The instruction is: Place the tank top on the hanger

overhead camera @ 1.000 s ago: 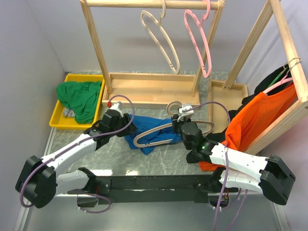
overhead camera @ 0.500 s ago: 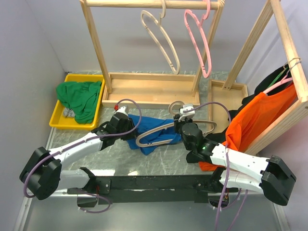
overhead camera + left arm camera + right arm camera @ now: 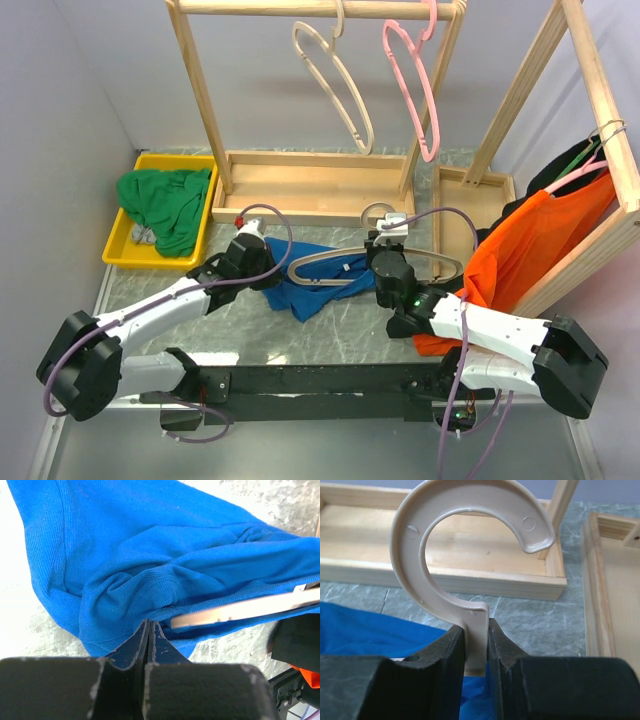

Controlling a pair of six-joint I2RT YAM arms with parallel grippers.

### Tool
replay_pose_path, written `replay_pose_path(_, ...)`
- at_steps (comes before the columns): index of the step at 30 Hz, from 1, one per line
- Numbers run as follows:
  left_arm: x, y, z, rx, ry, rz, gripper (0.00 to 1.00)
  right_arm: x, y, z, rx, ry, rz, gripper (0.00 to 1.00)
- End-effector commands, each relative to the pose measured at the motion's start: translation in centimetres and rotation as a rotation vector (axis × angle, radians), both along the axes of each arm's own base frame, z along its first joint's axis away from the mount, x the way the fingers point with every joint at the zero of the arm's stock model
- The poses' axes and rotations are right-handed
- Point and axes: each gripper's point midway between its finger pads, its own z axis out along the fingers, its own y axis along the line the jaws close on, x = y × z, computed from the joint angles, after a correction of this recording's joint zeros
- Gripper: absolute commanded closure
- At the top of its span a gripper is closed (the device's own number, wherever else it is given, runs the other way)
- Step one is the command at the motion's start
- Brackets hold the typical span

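I should keep pulling the pinched fold [image 3: 158, 614] over the hanger's arm with my left gripper until the hanger's tip pokes out, because the beige hanger's tip [image 3: 181, 621] is inside the tank top's opening.
The royal-blue tank top [image 3: 318, 283] lies crumpled on the marble table between the arms. In the left wrist view it [image 3: 150, 555] fills most of the frame. My left gripper [image 3: 263, 264] is at its left edge; its jaws [image 3: 149, 626] are shut, pinching a fold of the fabric. The pale beige hanger [image 3: 330, 263] lies across the tank top, with one arm [image 3: 240, 610] partly inside the fabric. My right gripper [image 3: 386, 256] is shut on the hanger's neck [image 3: 477, 627], just below the hook [image 3: 445, 510].
A wooden rack behind holds another beige hanger [image 3: 335, 85] and a pink hanger [image 3: 415, 90] above its base tray [image 3: 310, 185]. A yellow bin [image 3: 118, 250] with a green garment [image 3: 165, 205] stands at the left. An orange shirt [image 3: 530, 250] hangs on the right rack.
My left gripper has slid right onto the tank top's edge and closed from open to shut. The right gripper has shifted the hanger slightly away and leveled it.
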Motion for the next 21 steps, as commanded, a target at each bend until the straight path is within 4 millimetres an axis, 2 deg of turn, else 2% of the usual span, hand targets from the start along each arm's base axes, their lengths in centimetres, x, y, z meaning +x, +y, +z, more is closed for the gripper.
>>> replay_pose_path(1, 0.3, 0.1, 1.7, -0.01, -0.06, -0.006, 0.99, 1.0, -0.7, 4.0, 0.086, -0.098, -0.101, 1.0)
replay_pose_path(8, 0.8, 0.4, 5.3, -0.019, -0.132, -0.001, 0.99, 0.8, 0.1, 3.7, 0.093, -0.091, -0.05, 1.0)
replay_pose_path(9, 1.2, 0.3, 6.5, -0.021, -0.158, -0.003, 0.99, 0.6, 0.2, 3.5, 0.104, -0.089, -0.045, 1.0)
replay_pose_path(11, 1.4, 0.3, 7.6, -0.014, -0.17, -0.009, 0.99, 0.3, 0.8, 3.7, 0.127, -0.088, -0.022, 1.0)
replay_pose_path(12, 1.8, 0.1, 9.1, -0.022, -0.198, -0.012, 0.99, 0.0, 1.2, 3.7, 0.133, -0.089, 0.001, 1.0)
replay_pose_path(19, 2.5, -0.3, 14.7, -0.034, -0.288, -0.041, 0.99, 0.0, 4.3, 5.9, 0.154, -0.11, 0.06, 1.0)
replay_pose_path(20, 2.6, -0.1, 16.1, -0.028, -0.307, -0.034, 0.99, 0.0, 5.0, 7.0, 0.167, -0.126, 0.081, 1.0)
replay_pose_path(21, 2.8, 0.0, 16.6, -0.007, -0.319, -0.042, 0.99, 0.0, 5.5, 7.6, 0.177, -0.136, 0.097, 1.0)
